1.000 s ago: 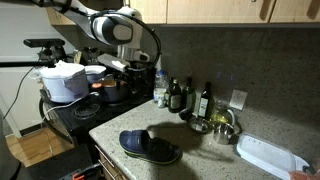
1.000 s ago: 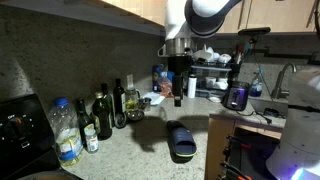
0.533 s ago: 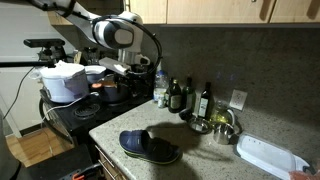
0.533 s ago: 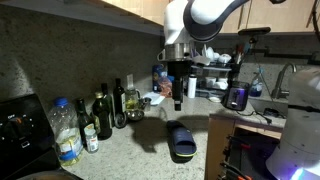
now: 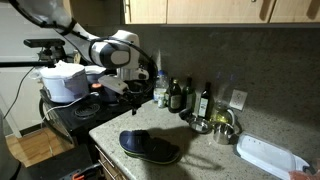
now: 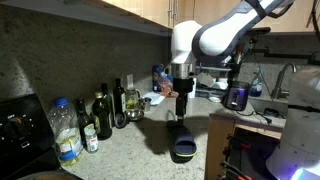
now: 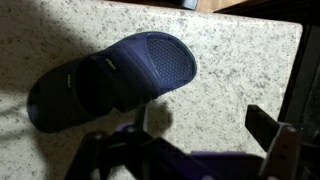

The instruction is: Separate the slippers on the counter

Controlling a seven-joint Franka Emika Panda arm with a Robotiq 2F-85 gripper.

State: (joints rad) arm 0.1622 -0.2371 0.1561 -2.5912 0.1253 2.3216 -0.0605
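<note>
The navy slipper's strap [image 7: 126, 78] faces up, clear for my gripper's open fingers. I should keep moving down toward it until the fingers close on that strap [image 5: 135, 139].
The dark navy slippers [image 5: 150, 147] lie close together on the speckled counter [image 5: 215, 160] near its front edge. They also show in an exterior view [image 6: 183, 150]. In the wrist view only one slipper [image 7: 110, 80] shows, sole down, on the counter [image 7: 240, 70]; I cannot tell whether the second lies under it. My gripper [image 5: 136, 96] hangs above the slippers, apart from them, and also shows in an exterior view [image 6: 183, 106]. In the wrist view its jaws [image 7: 190, 145] are open and empty, just beside the slipper.
Several bottles [image 5: 180, 96] stand along the back wall, also in an exterior view [image 6: 100, 118]. A stove with pots [image 5: 108, 92] and a white cooker [image 5: 65, 82] is beside the counter. Metal bowls [image 5: 222, 124] and a white tray [image 5: 268, 155] sit further along.
The arm has swung down and forward, and the gripper is now lower and right above the slippers. The slippers have not moved.
</note>
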